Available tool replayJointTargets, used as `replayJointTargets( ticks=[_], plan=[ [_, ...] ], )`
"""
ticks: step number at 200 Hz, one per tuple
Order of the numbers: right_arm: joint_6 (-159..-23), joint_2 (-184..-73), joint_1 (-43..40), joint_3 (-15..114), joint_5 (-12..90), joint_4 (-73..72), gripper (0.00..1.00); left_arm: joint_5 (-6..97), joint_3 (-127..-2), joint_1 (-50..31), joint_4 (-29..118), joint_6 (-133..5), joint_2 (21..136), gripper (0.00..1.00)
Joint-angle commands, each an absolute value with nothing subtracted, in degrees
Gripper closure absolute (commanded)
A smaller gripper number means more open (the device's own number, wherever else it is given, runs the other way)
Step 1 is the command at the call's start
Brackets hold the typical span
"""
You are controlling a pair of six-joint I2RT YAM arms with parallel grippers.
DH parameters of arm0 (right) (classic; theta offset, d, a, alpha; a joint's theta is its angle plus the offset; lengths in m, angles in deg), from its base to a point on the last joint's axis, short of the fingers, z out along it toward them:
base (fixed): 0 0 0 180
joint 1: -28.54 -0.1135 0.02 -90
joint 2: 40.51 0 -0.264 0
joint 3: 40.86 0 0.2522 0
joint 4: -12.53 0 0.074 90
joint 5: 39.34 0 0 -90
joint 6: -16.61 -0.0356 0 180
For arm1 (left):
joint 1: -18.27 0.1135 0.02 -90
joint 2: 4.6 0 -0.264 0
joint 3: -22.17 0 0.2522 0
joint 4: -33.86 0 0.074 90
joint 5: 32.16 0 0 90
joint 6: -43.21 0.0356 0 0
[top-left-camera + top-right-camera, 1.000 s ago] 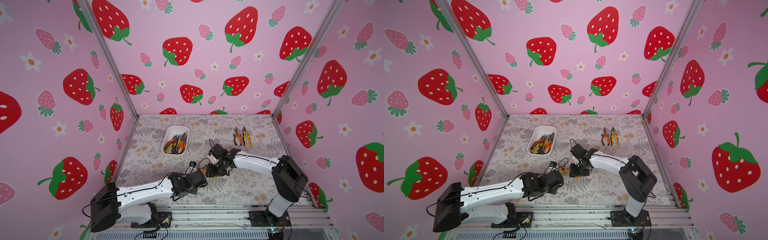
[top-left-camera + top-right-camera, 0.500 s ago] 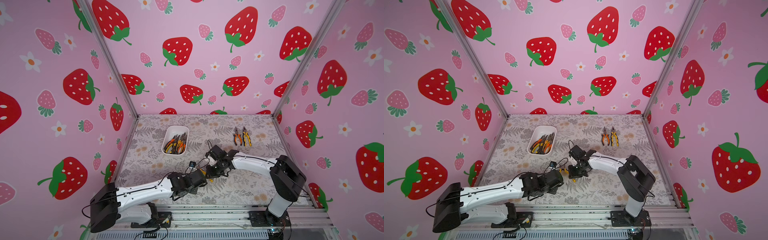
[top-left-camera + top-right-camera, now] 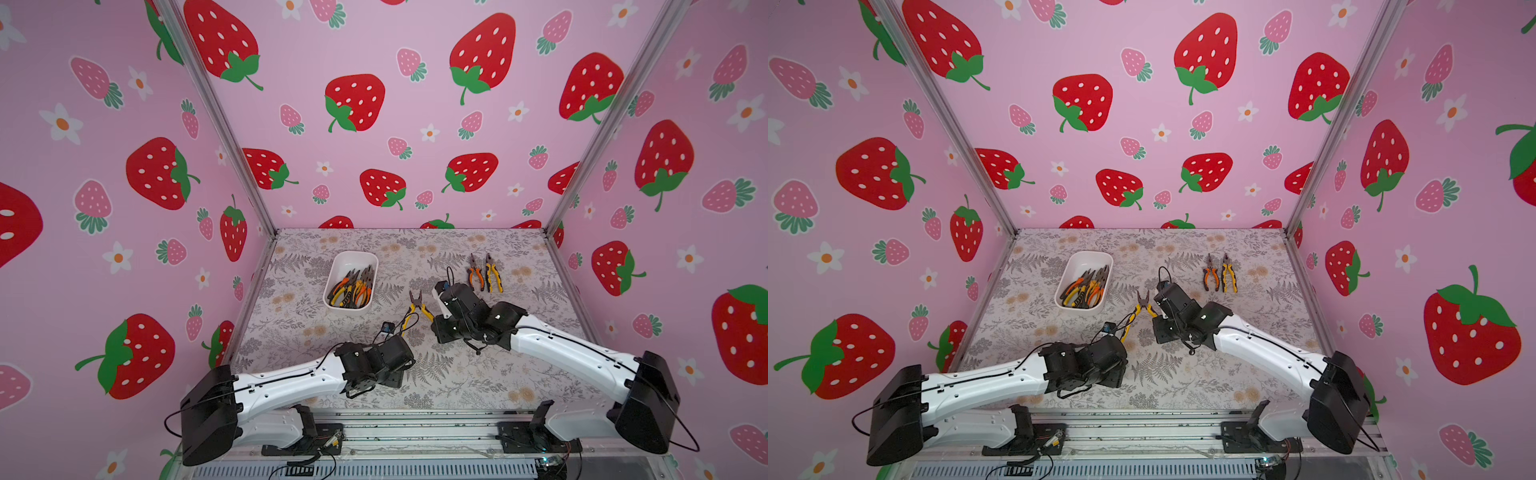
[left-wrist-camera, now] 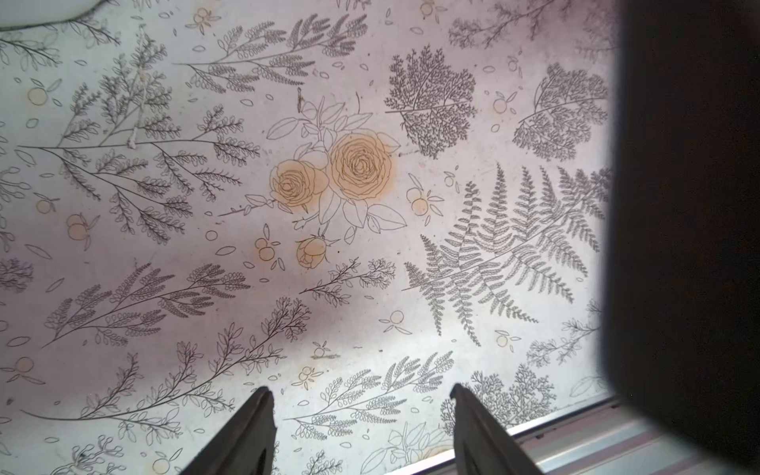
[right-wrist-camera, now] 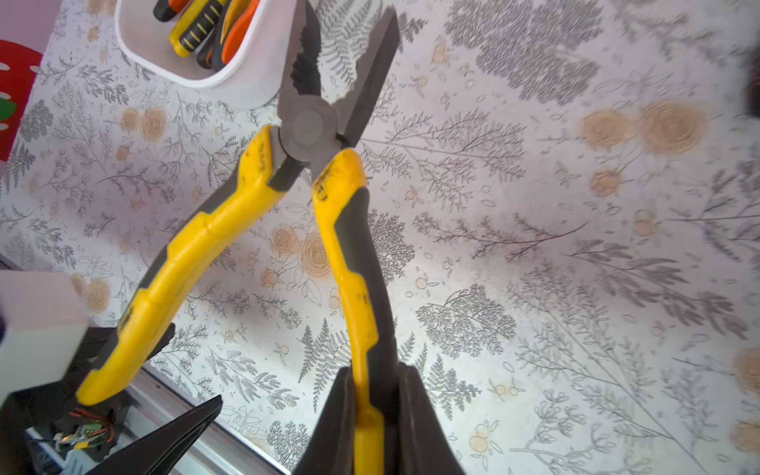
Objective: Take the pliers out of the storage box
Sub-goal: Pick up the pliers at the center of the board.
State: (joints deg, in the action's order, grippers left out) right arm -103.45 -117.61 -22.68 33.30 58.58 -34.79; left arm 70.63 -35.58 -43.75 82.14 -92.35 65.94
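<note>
The pliers are hanging splayed open [image 3: 415, 306] by one handle in my right gripper. Next, my left gripper grabs the free handle [image 3: 407, 326] before my right gripper opens.
My right gripper [image 5: 372, 370] is shut on one handle of yellow-and-black pliers [image 5: 349, 263], which hang splayed open just above the mat, seen in both top views [image 3: 417, 309] [image 3: 1143, 307]. The white storage box [image 3: 348, 309] [image 3: 1082, 309] [image 5: 246, 82] stands just to their left and holds several more pliers [image 3: 351, 286]. My left gripper [image 4: 361, 390] is open with only bare mat between its fingers; in a top view it [image 3: 392, 376] sits near the table's front, beside the free handle.
Two pliers lie side by side at the back right of the floral mat: an orange pair [image 3: 476, 274] [image 3: 1210, 274] and a yellow pair [image 3: 493, 274] [image 3: 1228, 274]. A metal rail [image 4: 575, 436] runs along the front edge. Pink strawberry walls enclose three sides.
My left gripper has opened and let go of the pliers. The right gripper has closed on one handle and carried the pliers a little toward the back.
</note>
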Motion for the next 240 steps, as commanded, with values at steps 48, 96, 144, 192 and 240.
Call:
replayJointTargets(
  ticks=[48, 96, 144, 192, 240],
  plan=[
    [-102.6, -114.6, -23.3, 29.3, 64.5, -36.1, 1.00, 62.5, -42.3, -42.5, 78.0, -90.0, 68.7, 0.30],
    [-103.8, -115.1, -25.3, 29.9, 64.9, -35.8, 1.00, 59.3, -45.2, -42.2, 75.8, -89.1, 74.1, 0.33],
    [-105.9, -114.8, -28.1, 30.1, 64.0, -37.0, 1.00, 58.3, -47.9, -40.4, 76.9, -87.5, 79.5, 0.43],
    [-108.5, -113.5, -29.4, 27.9, 62.8, -36.6, 1.00, 56.9, -50.7, -39.3, 77.3, -85.9, 82.9, 0.48],
    [-110.3, -114.1, -29.7, 28.1, 61.9, -38.2, 1.00, 56.5, -52.2, -38.3, 77.3, -85.1, 83.5, 0.47]
  ],
)
